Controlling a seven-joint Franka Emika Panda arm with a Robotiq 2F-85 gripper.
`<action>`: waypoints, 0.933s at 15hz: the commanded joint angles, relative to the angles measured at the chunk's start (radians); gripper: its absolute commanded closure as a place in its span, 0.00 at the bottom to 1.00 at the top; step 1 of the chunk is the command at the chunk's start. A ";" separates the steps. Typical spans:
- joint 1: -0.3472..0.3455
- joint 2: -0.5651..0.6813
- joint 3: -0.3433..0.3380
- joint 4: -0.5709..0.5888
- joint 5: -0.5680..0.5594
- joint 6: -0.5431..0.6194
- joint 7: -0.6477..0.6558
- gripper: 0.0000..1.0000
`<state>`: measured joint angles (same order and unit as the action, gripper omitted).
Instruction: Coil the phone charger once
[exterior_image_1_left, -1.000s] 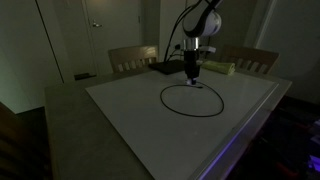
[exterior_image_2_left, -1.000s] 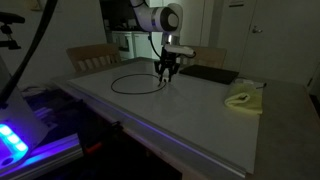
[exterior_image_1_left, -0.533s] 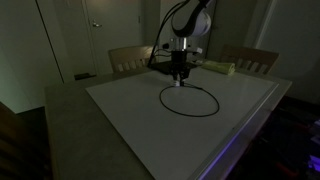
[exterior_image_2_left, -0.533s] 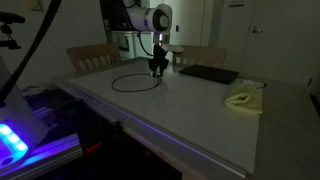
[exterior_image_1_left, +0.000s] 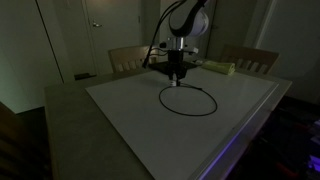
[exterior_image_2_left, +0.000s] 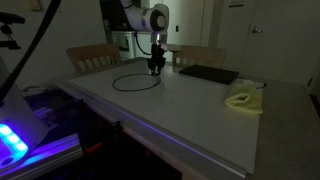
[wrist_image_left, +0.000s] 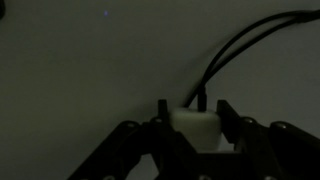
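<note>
My gripper should keep moving the plug inward and then let it go there, with the black cable in one loop (exterior_image_1_left: 190, 114) and the white plug at its far edge (exterior_image_1_left: 172, 89).
The phone charger is a thin black cable lying in one loop on the white table top in both exterior views (exterior_image_1_left: 163, 101) (exterior_image_2_left: 134, 91). My gripper (exterior_image_1_left: 175, 80) (exterior_image_2_left: 154, 70) hangs over the far edge of the loop. In the wrist view the gripper (wrist_image_left: 193, 118) is shut on the charger's white plug (wrist_image_left: 193, 126). Two strands of black cable (wrist_image_left: 240, 45) run away from the plug over the table.
A flat black pad (exterior_image_2_left: 207, 74) lies at the table's back. A pale greenish cloth (exterior_image_1_left: 220, 68) (exterior_image_2_left: 243, 99) lies near the edge. Wooden chairs (exterior_image_1_left: 133, 57) (exterior_image_1_left: 250, 58) stand behind the table. The white sheet (exterior_image_1_left: 130, 125) covers most of the table.
My gripper has moved sideways along the loop's far edge, carrying the plug end with it. The loop on the table has kept its shape.
</note>
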<state>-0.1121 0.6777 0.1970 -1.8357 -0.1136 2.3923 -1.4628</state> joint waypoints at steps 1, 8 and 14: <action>0.016 -0.009 0.012 -0.009 -0.018 -0.045 -0.115 0.74; 0.040 0.000 0.063 -0.014 -0.015 -0.078 -0.426 0.74; 0.067 -0.005 0.039 -0.027 -0.056 -0.074 -0.622 0.74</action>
<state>-0.0626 0.6801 0.2562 -1.8431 -0.1546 2.3183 -2.0148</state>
